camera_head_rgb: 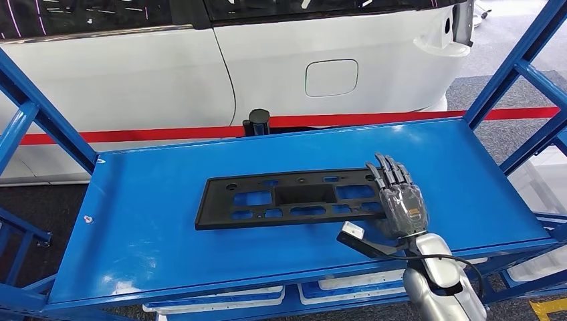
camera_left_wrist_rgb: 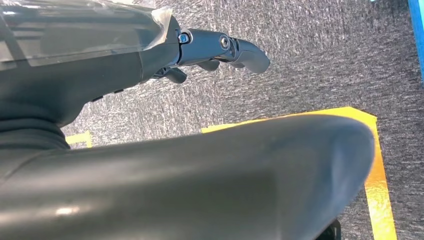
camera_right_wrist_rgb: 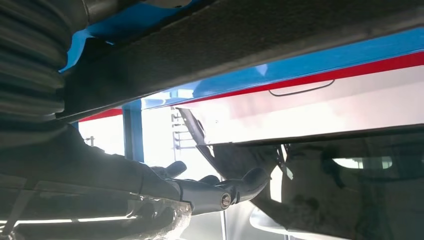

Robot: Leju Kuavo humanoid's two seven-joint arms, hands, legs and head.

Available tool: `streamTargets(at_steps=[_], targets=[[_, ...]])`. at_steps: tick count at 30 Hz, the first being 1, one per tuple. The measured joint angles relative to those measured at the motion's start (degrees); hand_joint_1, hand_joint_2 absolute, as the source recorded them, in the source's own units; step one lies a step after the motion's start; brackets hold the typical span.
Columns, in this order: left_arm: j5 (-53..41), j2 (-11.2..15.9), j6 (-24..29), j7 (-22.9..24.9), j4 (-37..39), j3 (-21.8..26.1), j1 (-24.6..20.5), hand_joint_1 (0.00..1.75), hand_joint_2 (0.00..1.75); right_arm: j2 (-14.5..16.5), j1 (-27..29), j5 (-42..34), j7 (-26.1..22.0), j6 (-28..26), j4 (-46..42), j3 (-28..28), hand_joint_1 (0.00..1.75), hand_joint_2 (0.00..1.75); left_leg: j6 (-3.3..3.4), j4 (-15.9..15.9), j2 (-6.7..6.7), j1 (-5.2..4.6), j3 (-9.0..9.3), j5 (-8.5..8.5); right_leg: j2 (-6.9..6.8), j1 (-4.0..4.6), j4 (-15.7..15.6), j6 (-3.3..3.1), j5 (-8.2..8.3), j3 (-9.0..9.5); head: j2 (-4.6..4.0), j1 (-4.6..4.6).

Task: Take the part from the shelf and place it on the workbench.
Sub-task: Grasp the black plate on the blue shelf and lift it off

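The black plastic part [camera_head_rgb: 304, 194] should stay stiff from end to end when I carry it with one hand, because a thick rim [camera_head_rgb: 267, 224] runs straight along its front edge.
A flat black plastic part [camera_head_rgb: 294, 200] with several cut-outs lies lengthwise in the middle of the blue shelf [camera_head_rgb: 154, 247]. My right hand [camera_head_rgb: 401, 204] is at the part's right end, its fingers stretched out straight over that end and its thumb spread to the side; it grips nothing. In the right wrist view the part [camera_right_wrist_rgb: 250, 45] is a dark slab close to the right hand [camera_right_wrist_rgb: 210, 190], whose fingers are extended. My left hand [camera_left_wrist_rgb: 215, 47] hangs over grey carpet with nothing in it and its fingers loosely apart.
Blue slanted shelf posts [camera_head_rgb: 508, 67] stand at both ends. A white car [camera_head_rgb: 334, 60] is right behind the shelf, with a black knob [camera_head_rgb: 258, 122] at the back edge. White bins [camera_head_rgb: 220, 297] sit on the level below. A yellow floor marking [camera_left_wrist_rgb: 375, 175] lies under my left arm.
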Motion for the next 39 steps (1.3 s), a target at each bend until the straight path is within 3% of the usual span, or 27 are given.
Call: streamTargets(at_steps=[3,7,8,19,23,29,39], targets=[[0.0,-0.04,0.01,0.0,0.0,0.01,0.0,0.0,0.0,0.08,-0.34,-0.09,0.0,0.01,0.48,0.25,0.0,1.75,0.0,0.0,0.0,0.0,0.02,0.0,0.0,0.0,0.0,0.0,0.0,0.02,0.0,-0.01],[0.02,-0.11,0.03,0.0,0.0,0.01,0.0,0.0,0.0,0.1,-0.62,-0.44,0.0,0.08,1.02,0.51,1.28,1.75,0.0,0.0,0.01,0.0,0.06,0.0,0.0,0.0,0.0,0.0,0.0,0.07,0.0,0.0],[0.02,-0.13,0.03,0.0,0.0,0.01,0.0,0.0,0.0,0.1,-0.65,-0.55,0.0,0.16,1.2,0.58,1.34,1.75,0.0,0.0,0.01,0.0,0.06,0.0,0.0,0.0,0.0,0.0,0.0,0.08,0.0,0.0],[-0.61,-0.18,-0.25,-2.24,0.0,-0.94,0.01,0.0,0.0,0.09,-1.03,-1.34,0.02,0.64,2.8,1.43,1.38,1.75,0.0,0.0,-0.01,0.0,0.1,0.0,-0.01,0.0,0.0,0.0,0.0,0.08,0.0,0.0],[-0.61,-0.18,-0.21,-2.65,0.0,-1.17,0.01,0.0,1.75,0.08,-1.54,-1.34,0.02,0.66,2.84,1.55,1.45,1.75,0.0,0.0,-0.02,0.0,0.12,0.0,-0.01,0.0,0.0,0.0,0.0,0.09,0.0,-0.01],[-0.83,-0.16,-0.6,-3.57,0.0,-1.33,0.02,0.0,1.75,0.07,-1.89,-1.32,0.02,0.67,2.82,1.68,1.6,1.75,0.0,0.0,-0.02,0.0,0.17,0.0,-0.01,0.0,-0.01,0.0,0.0,0.19,0.0,0.0],[-1.03,-0.16,-0.09,-5.09,0.0,-1.4,0.03,0.0,1.75,-0.19,-1.74,-1.19,0.43,0.74,1.8,1.69,1.66,1.75,0.0,0.0,-0.03,0.0,0.27,0.0,-0.01,0.0,-0.02,0.0,0.0,0.23,0.0,0.0]])
